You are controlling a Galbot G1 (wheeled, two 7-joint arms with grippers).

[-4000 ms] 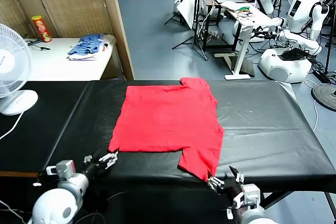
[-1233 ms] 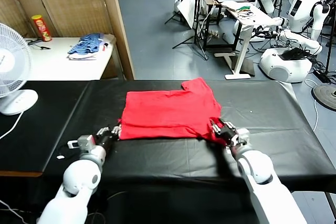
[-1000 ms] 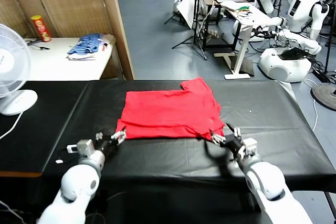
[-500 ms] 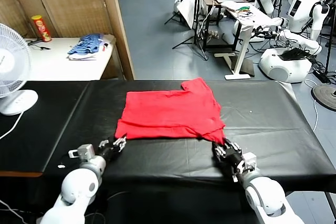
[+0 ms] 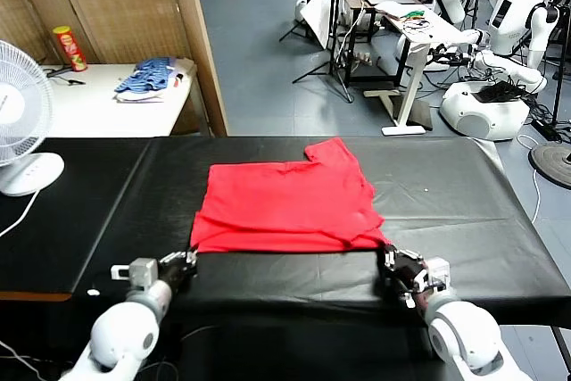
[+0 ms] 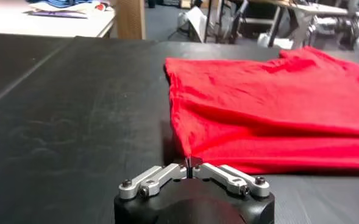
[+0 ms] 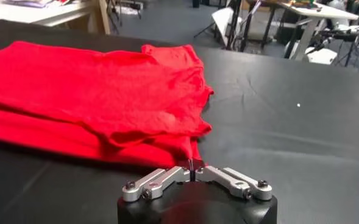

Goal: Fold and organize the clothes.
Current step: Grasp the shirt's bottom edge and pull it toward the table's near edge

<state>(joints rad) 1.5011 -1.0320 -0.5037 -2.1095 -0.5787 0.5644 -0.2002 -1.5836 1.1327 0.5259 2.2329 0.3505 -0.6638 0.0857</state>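
Note:
My right gripper should grab the T-shirt's sleeve [image 5: 331,152] and fold it toward the T-shirt's near edge [image 5: 287,244], because the sleeve sticks out past the T-shirt's far edge while my grippers hold the T-shirt's near corners.
The clothes are one bright red T-shirt [image 5: 285,202], folded over on itself and lying flat in the middle of the black table [image 5: 455,194]. A sleeve sticks out at its far right. My left gripper [image 5: 185,258] is low on the table at the shirt's near left corner, shut on a pinch of that corner. In the left wrist view the T-shirt [image 6: 258,109] tapers into the closed left gripper [image 6: 190,162]. My right gripper [image 5: 393,262] is shut on the near right corner. The right wrist view shows the T-shirt [image 7: 94,91] running into the closed right gripper [image 7: 191,165].
A white fan [image 5: 18,113] stands on the table's far left. Behind it a white side table holds a blue-and-white cloth heap [image 5: 147,78] and a red can [image 5: 70,48]. A wooden partition [image 5: 134,6] and other robots [image 5: 500,86] stand beyond the table.
Both grippers closed on the folded shirt's near corners and drew back toward the table's near edge. The shirt slid a little nearer with them.

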